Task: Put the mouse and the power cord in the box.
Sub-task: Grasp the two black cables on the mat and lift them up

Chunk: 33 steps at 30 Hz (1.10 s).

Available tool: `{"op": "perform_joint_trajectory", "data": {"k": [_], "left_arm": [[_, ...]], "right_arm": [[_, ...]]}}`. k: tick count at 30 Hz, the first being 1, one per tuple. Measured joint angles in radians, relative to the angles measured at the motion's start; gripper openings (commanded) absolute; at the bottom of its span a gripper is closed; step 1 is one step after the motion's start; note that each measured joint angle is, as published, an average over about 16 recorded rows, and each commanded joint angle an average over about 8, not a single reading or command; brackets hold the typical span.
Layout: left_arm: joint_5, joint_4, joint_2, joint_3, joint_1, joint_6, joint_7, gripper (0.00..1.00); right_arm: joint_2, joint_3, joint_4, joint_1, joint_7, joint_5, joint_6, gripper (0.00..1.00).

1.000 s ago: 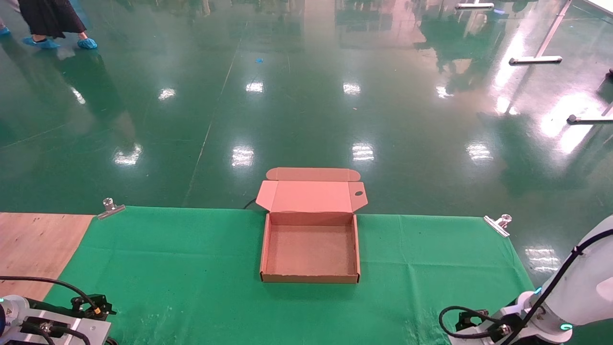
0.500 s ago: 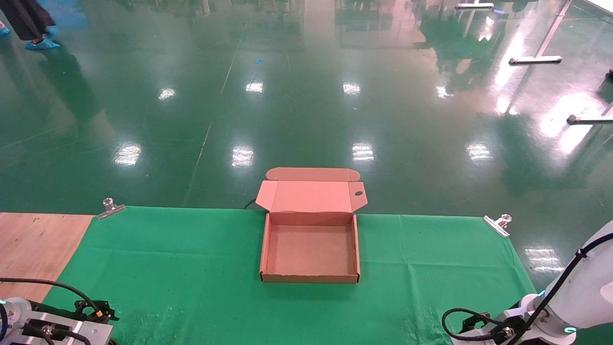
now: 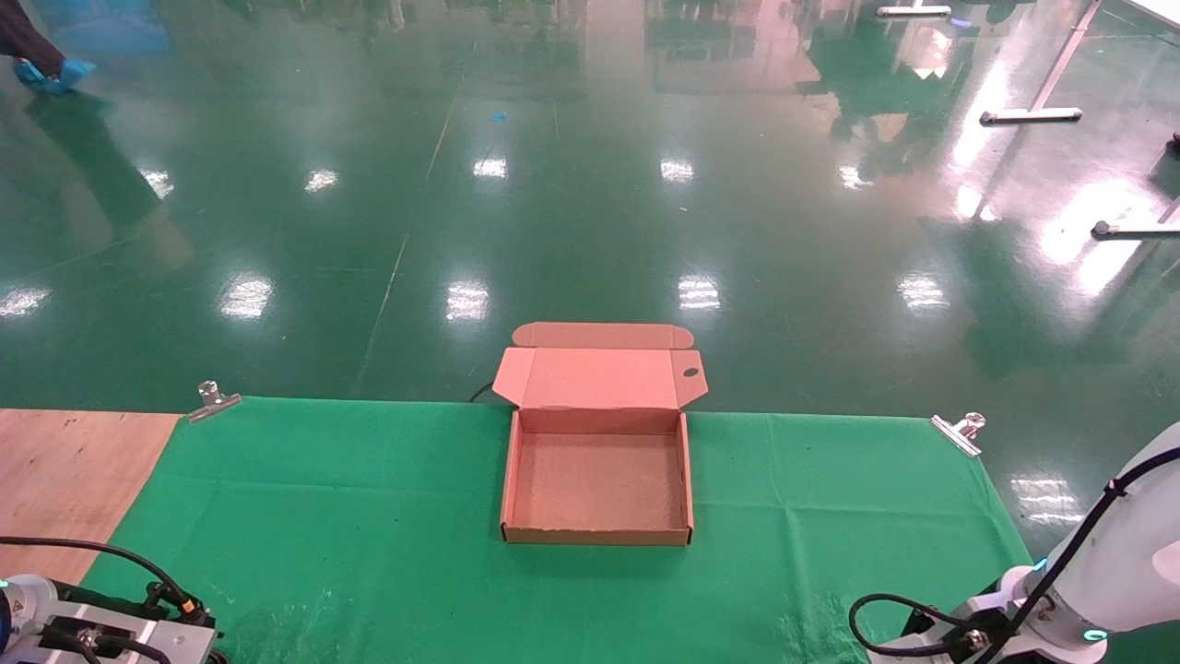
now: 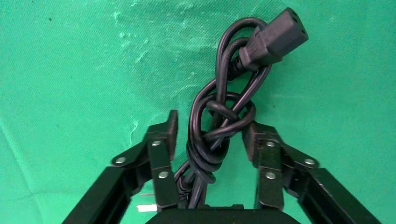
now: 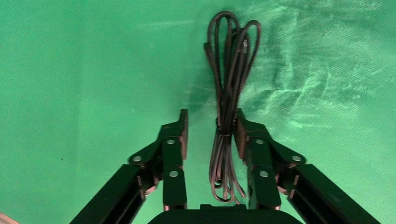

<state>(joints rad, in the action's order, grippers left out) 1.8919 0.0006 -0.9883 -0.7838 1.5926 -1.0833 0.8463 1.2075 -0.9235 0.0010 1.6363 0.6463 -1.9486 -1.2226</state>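
My gripper will carry the thin looped cable (image 5: 227, 100) to the box, and it will stay in one bundle, since a tie (image 5: 225, 134) pinches its pieces at the bundle's middle.
The box (image 3: 597, 534) stands in the middle of the green cloth with its flap lid (image 3: 599, 378) folded back, and nothing lies inside it. In the left wrist view the power cord (image 4: 275, 35), knotted into a bundle with a chunky plug, lies on the cloth between the fingers of my open left gripper (image 4: 210, 122). My right gripper (image 5: 211, 114) is open astride a thin tied black cable bundle (image 5: 231, 60), which lies close to one finger. The mouse is out of view. The head view shows only both wrists, at its bottom corners.
Metal clips (image 3: 214, 401) (image 3: 959, 432) pin the green cloth (image 3: 323, 498) at its far corners. Bare wooden tabletop (image 3: 64, 470) shows on the left. Past the table's far edge lies shiny green floor, with a person's blue shoe (image 3: 51, 74) far away.
Both wrists have sunk slightly toward the bottom edge of the head view. The person at the far left has walked nearly out of sight. The box has not moved.
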Motion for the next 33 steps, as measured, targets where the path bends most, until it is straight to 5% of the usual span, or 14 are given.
{"op": "perform_joint_trajectory", "data": {"k": [16,33], "left_arm": [[-0.020,-0.009,0.005,0.014,0.057,-0.093,0.000,0.00],[-0.105,-0.073,-0.089,0.071,0.336,-0.395,-0.033,0.00]], "right_arm": [[-0.016,0.014,0.012,0.061,0.011,0.020,-0.035,0.00],[-0.020,0.073,0.097,0.374,-0.004,0.102,-0.212,0.00]]}}
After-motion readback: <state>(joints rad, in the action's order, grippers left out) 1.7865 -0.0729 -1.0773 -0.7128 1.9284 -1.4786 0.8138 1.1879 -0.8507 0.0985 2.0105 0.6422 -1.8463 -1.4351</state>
